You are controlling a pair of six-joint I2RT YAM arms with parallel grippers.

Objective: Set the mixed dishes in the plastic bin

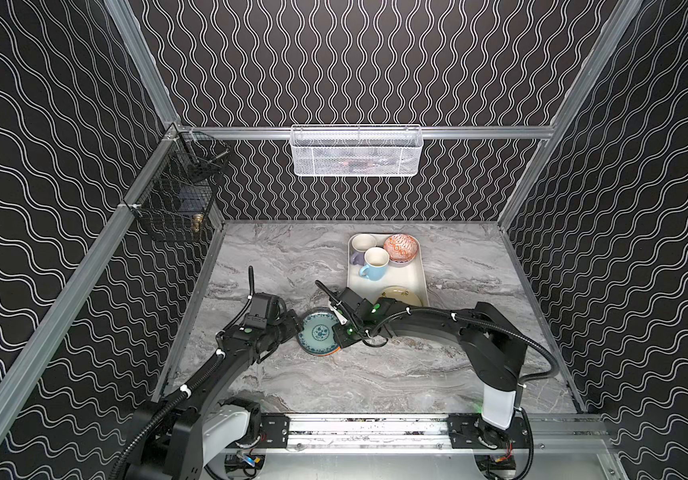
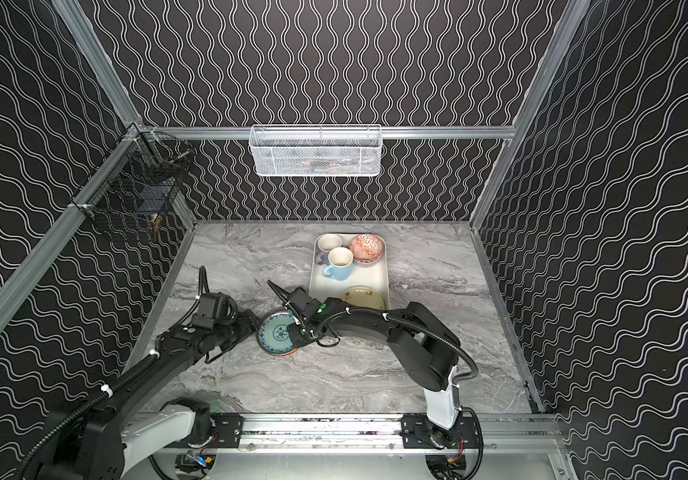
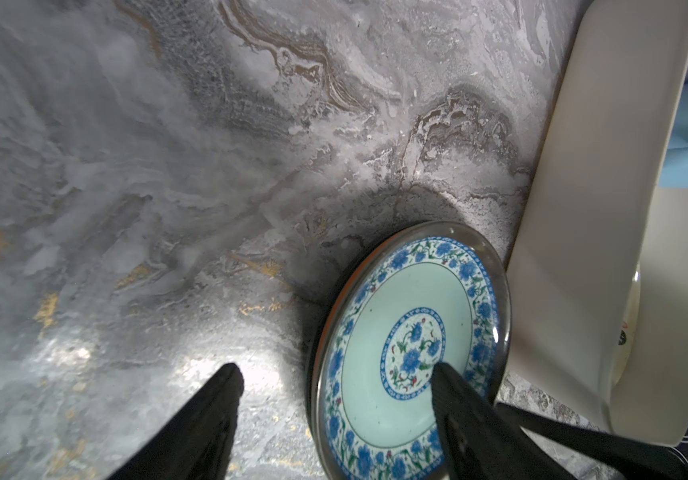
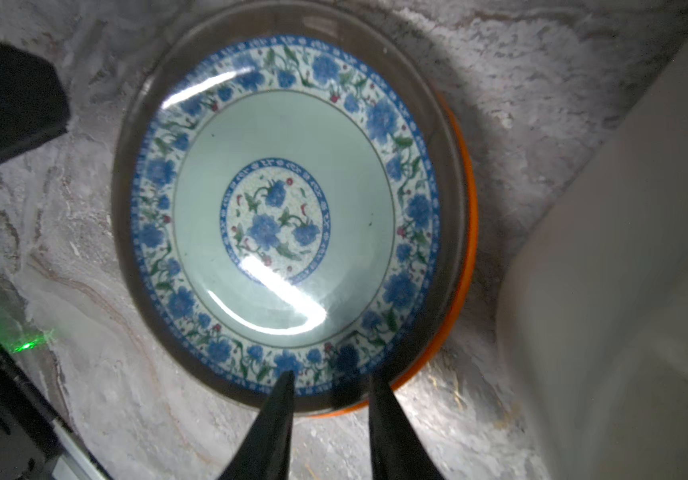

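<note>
The blue-flowered plate lies flush on the orange plate [image 4: 465, 256], so my right gripper should tilt it and my left gripper should take the blue-flowered plate's raised rim [image 3: 328, 344].
A blue-flowered plate [image 1: 318, 332] [image 4: 284, 208] with a dark rim lies on an orange plate [image 4: 464, 270] on the marble table, just off the front left corner of the plastic bin [image 1: 417, 270] [image 3: 583, 208]. My left gripper [image 1: 294, 328] [image 3: 336, 370] is open at the plate's left side, with one finger over the plate and the other over the table. My right gripper [image 1: 340, 330] [image 4: 331, 376] has its tips on the plate's right rim, a narrow gap apart, clamping nothing. The bin holds a lilac mug [image 1: 361, 247], a light-blue mug [image 1: 375, 262], an orange-patterned bowl [image 1: 401, 247] and a pale yellow plate [image 1: 400, 296].
A white wire-mesh basket [image 1: 356, 151] hangs on the back wall and a black wire basket [image 1: 176, 195] on the left wall. A metal rail [image 1: 375, 428] with both arm bases runs along the table's front edge. The right arm reaches across in front of the bin.
</note>
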